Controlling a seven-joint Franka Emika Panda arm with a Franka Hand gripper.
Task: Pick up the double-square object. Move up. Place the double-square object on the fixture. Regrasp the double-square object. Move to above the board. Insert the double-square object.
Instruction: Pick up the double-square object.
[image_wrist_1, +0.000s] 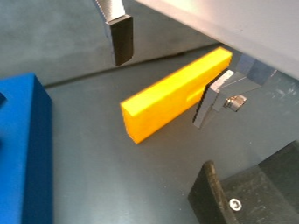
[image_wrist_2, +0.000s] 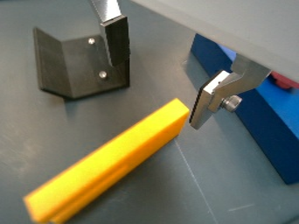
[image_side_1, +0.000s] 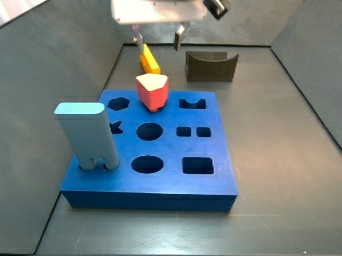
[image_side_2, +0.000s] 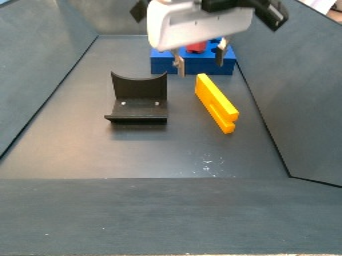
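Note:
The fixture's top (image_side_1: 211, 55) sags in the middle, so I expect the double-square object (image_side_1: 150, 61) to stay propped there, its end sticking out, when I lower it.
The double-square object (image_wrist_1: 176, 92) is a slim orange-yellow block lying flat on the dark floor; it also shows in a wrist view (image_wrist_2: 111, 171) and in both side views (image_side_1: 148, 58) (image_side_2: 215, 102). My gripper (image_wrist_1: 170, 70) hangs open over one end of it, one finger (image_wrist_1: 121, 39) well off to one side and the second finger (image_wrist_1: 216, 96) close by the block's edge. Nothing is between the pads. The fixture (image_wrist_2: 82, 61) stands beside the block (image_side_2: 138, 100). The blue board (image_side_1: 160, 150) lies beyond the block's end under my gripper.
A red shield-shaped peg (image_side_1: 152, 92) and a tall light-blue block (image_side_1: 83, 135) stand in the board. Sloping grey walls (image_side_2: 54, 90) enclose the floor. The fixture's edge shows close to the gripper in a wrist view (image_wrist_1: 251, 192).

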